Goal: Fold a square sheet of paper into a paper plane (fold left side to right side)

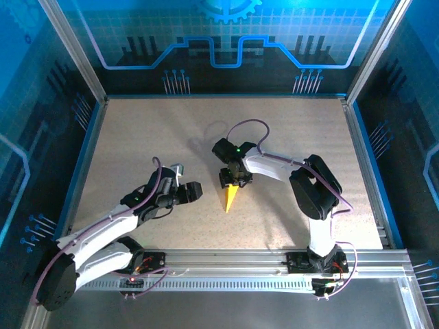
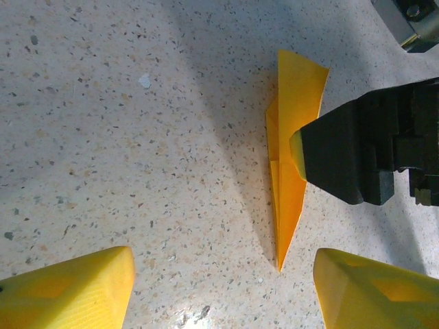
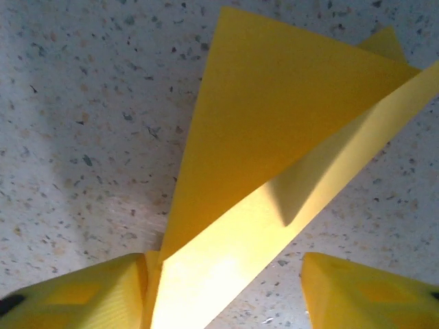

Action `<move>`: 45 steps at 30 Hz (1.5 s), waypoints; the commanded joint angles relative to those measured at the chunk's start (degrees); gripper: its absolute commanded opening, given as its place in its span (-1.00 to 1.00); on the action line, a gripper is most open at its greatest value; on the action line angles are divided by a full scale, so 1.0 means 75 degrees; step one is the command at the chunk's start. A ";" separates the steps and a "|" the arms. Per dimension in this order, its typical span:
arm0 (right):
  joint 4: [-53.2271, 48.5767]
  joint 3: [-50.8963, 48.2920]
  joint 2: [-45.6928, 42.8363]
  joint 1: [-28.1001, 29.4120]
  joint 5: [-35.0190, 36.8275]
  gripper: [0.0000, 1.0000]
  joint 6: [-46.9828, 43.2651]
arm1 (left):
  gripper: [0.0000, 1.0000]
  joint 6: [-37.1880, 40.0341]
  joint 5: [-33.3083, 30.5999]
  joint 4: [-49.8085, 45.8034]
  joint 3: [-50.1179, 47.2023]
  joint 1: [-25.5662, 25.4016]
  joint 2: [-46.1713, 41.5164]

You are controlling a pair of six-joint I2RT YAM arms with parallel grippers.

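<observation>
The paper plane is at a slant between the open fingers of my right gripper, with one flap raised (image 3: 288,116). I should move back, line up and then pinch the plane's middle (image 3: 250,219).
The square sheet of paper is folded into a narrow yellow-orange paper plane (image 1: 230,197) lying mid-table, its tip toward the arm bases. My right gripper (image 1: 234,180) stands over its wide end. In the right wrist view the paper plane (image 3: 274,116) runs between the yellow fingers (image 3: 75,295) with one flap raised. It touches the left finger and a gap shows beside the right one, so the right gripper (image 3: 223,305) is open. My left gripper (image 1: 193,192) is to the plane's left, open and holding nothing. Its view shows the plane (image 2: 291,178) with the tip just beyond the left gripper (image 2: 223,295).
The speckled table (image 1: 151,137) is framed by metal rails (image 1: 89,144) with blue walls behind. In the left wrist view the black body of the right gripper (image 2: 363,151) covers part of the plane's right side.
</observation>
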 commanded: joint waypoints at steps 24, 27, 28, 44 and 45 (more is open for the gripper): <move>0.3815 -0.3110 -0.3445 -0.2324 -0.4397 -0.93 0.0343 | 1.00 0.5704 -0.0831 -0.1442 0.3032 0.0353 -0.0658; 0.4220 -0.3123 -0.3095 -0.2471 -0.4791 -0.92 0.0398 | 1.00 0.6007 -0.0445 0.0101 0.1583 0.0352 -0.1097; 0.4364 -0.3126 -0.2921 -0.2527 -0.4953 -0.93 0.0450 | 1.00 0.6174 -0.0416 0.0604 0.1111 0.0352 -0.1239; 0.4996 -0.3451 -0.1011 -0.3105 -0.4885 -0.89 0.0303 | 1.00 0.6631 -0.0398 0.1309 0.0307 0.0334 -0.1709; 0.4977 -0.3489 -0.0990 -0.3139 -0.4881 -0.88 0.0274 | 1.00 0.6630 -0.0386 0.1308 0.0303 0.0340 -0.1704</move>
